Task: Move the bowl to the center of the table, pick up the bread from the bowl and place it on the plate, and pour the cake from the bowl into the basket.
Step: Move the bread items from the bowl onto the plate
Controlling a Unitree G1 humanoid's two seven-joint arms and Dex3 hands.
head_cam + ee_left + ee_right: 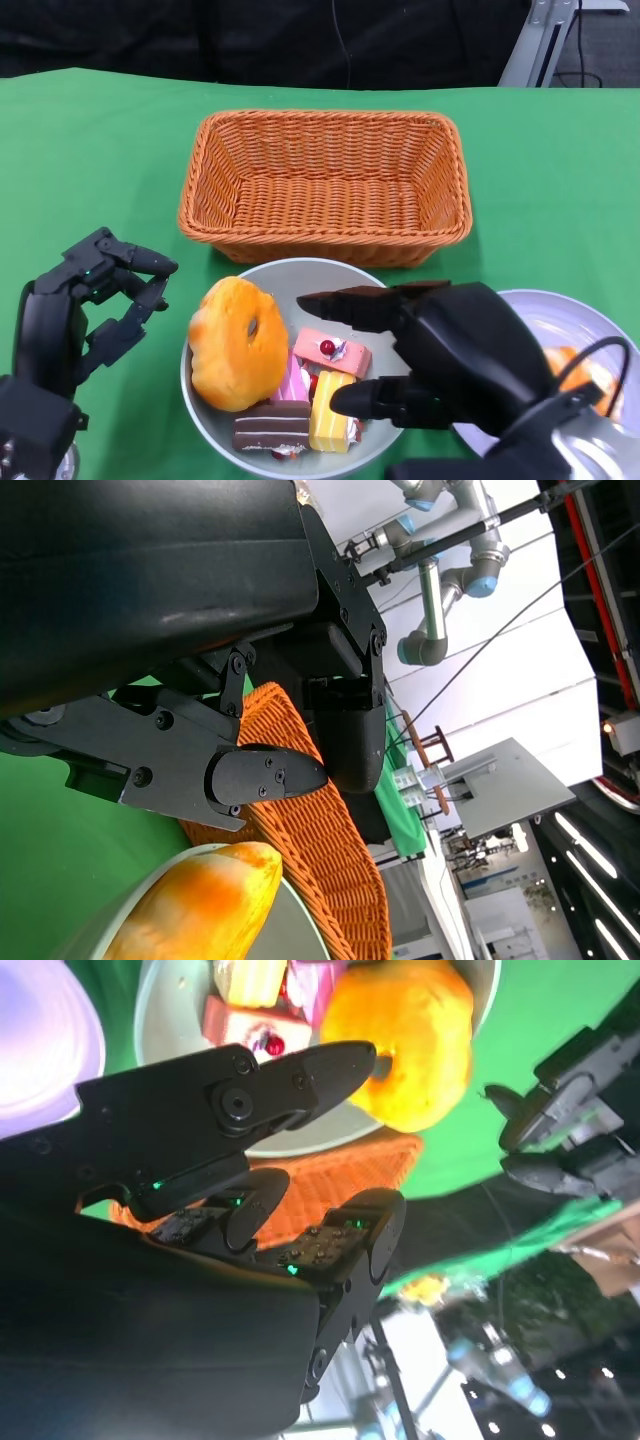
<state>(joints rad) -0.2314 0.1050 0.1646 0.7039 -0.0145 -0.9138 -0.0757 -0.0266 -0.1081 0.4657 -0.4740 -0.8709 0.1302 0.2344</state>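
Note:
The bread (238, 345) is leaning against the bowl's side, and its edge is over the cake pieces (283, 385), so only the bread will come loose when I lift it.
A grey bowl (222, 420) sits in front of the wicker basket (320, 185). It holds a round orange-yellow bread (235, 340) on its left side and several cake pieces (332, 352) on its right. My right hand (440, 360) hovers over the bowl's right rim, fingers spread toward the cakes and holding nothing. In the right wrist view its fingers (300, 1070) reach over the bowl (300, 1135) toward the bread (410, 1040). My left hand (90, 300) waits just left of the bowl, empty, fingers curled together. A pale plate (560, 320) lies at the right, partly hidden by my right arm.
Something orange (575, 365) shows on the plate behind my right wrist. The basket is empty and nearly touches the bowl's far rim. Green cloth (100, 150) covers the table, and a dark backdrop runs along its far edge.

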